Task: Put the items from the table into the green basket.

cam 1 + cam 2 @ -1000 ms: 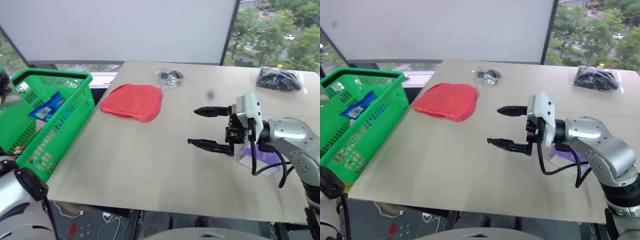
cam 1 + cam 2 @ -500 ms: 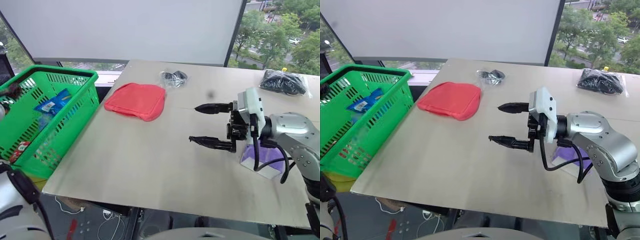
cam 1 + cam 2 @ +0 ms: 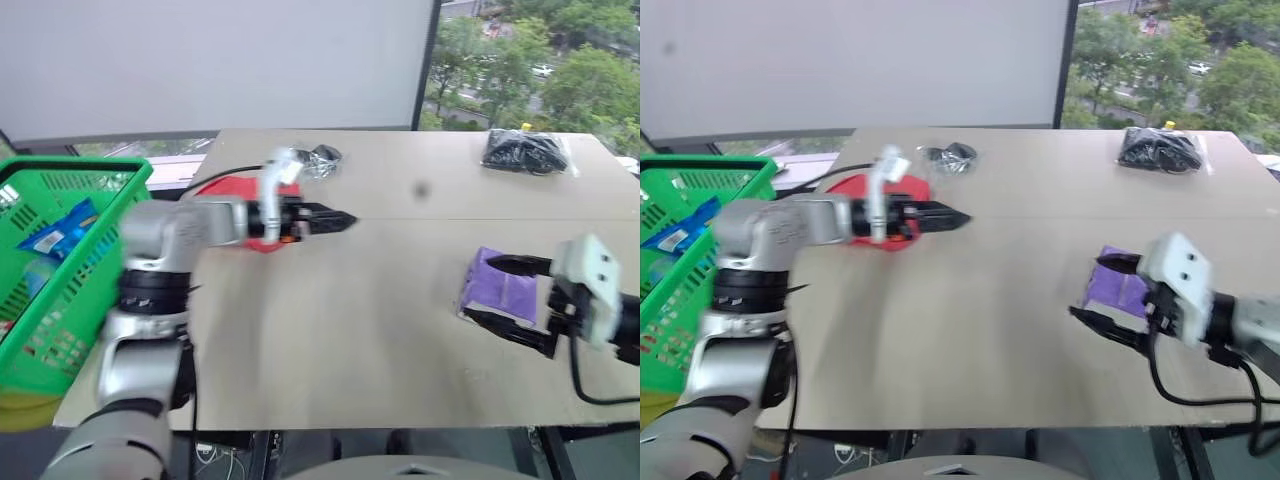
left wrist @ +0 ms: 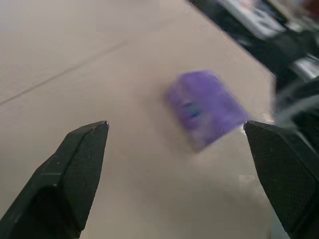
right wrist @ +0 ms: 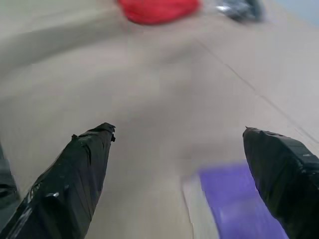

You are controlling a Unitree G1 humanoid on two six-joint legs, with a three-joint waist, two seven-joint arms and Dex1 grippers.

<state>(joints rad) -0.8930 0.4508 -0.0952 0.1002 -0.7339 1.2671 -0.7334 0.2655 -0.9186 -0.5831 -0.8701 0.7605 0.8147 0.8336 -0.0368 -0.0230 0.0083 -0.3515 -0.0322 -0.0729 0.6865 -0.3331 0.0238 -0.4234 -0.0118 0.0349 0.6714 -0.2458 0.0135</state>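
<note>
The purple packet (image 3: 503,290) has my right gripper hovering at it, far from the green basket. My right gripper should move back, and my left gripper should take the packet instead.
The flat purple packet (image 3: 505,293) lies on the table (image 3: 340,340) at the right. My right gripper (image 3: 480,290) hovers at its right edge, open, its fingers reaching left over it in the left eye view; nothing is gripped. My left gripper (image 3: 345,220) reaches over the table's middle seam, just past the red pouch (image 3: 845,185), which the arm partly hides. Its fingers (image 4: 79,164) stand wide apart and empty, pointing toward the purple packet (image 4: 207,107). The green basket (image 3: 70,290) stands off the table's left edge.
A small clear bag of black items (image 3: 322,157) lies behind the red pouch, and a bigger one (image 3: 525,150) sits at the far right corner. A blue packet (image 3: 55,228) lies in the basket. Windows run behind the table.
The camera has swung. My left arm has come into view, reaching over the table past the red pouch. My right gripper has drawn back right and down from mid-table to the purple packet.
</note>
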